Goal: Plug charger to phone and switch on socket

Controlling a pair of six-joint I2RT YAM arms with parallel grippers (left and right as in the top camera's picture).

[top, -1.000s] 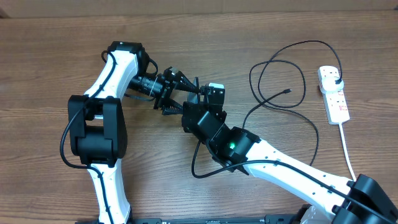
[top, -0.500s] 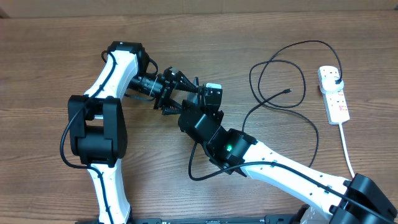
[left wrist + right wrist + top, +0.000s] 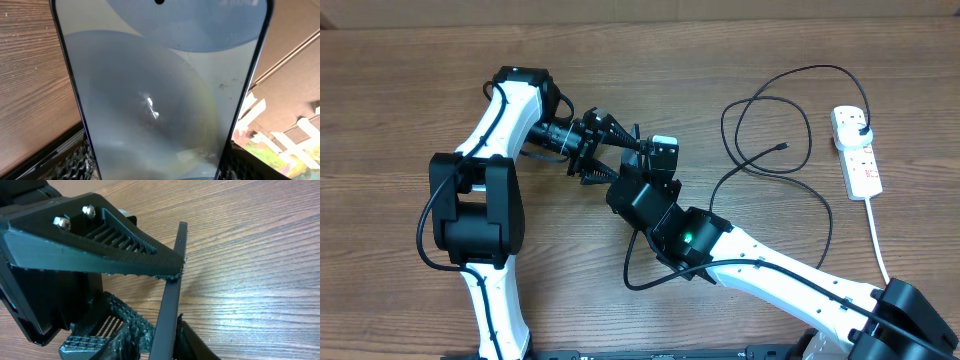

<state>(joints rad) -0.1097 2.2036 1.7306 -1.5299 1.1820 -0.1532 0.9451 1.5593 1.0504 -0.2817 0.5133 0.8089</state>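
Note:
My left gripper reaches across the phone's long edges point(image 3: 76, 95), so my right gripper needs to pull the phone away and turn it first. My left gripper will then take the phone's flat sides point(image 3: 150, 100).
The phone point(image 3: 160, 90) fills the left wrist view, screen lit pale blue-grey. My left gripper point(image 3: 160, 167) is shut on its two long edges, fingers point(image 3: 75, 160) at both lower corners. In the right wrist view the phone point(image 3: 172, 280) shows edge-on as a thin dark bar. My right gripper point(image 3: 167, 345) is closing on its two flat faces. In the overhead view both grippers, left point(image 3: 615, 150) and right point(image 3: 655, 165), meet mid-table. The charger point(image 3: 760, 110) lies looped to the right, connector tip point(image 3: 782, 146) free, plug point(image 3: 860, 127) in the socket point(image 3: 861, 170).
The socket's white cord point(image 3: 880, 245) runs down the right side towards the front edge. The charger's loops cover the wood between the arms and the socket. The left arm's black base point(image 3: 546, 355) stands at the front left.
The right gripper's jaws have narrowed around the phone and that arm has shifted slightly left. The left arm, charger and socket have not moved.

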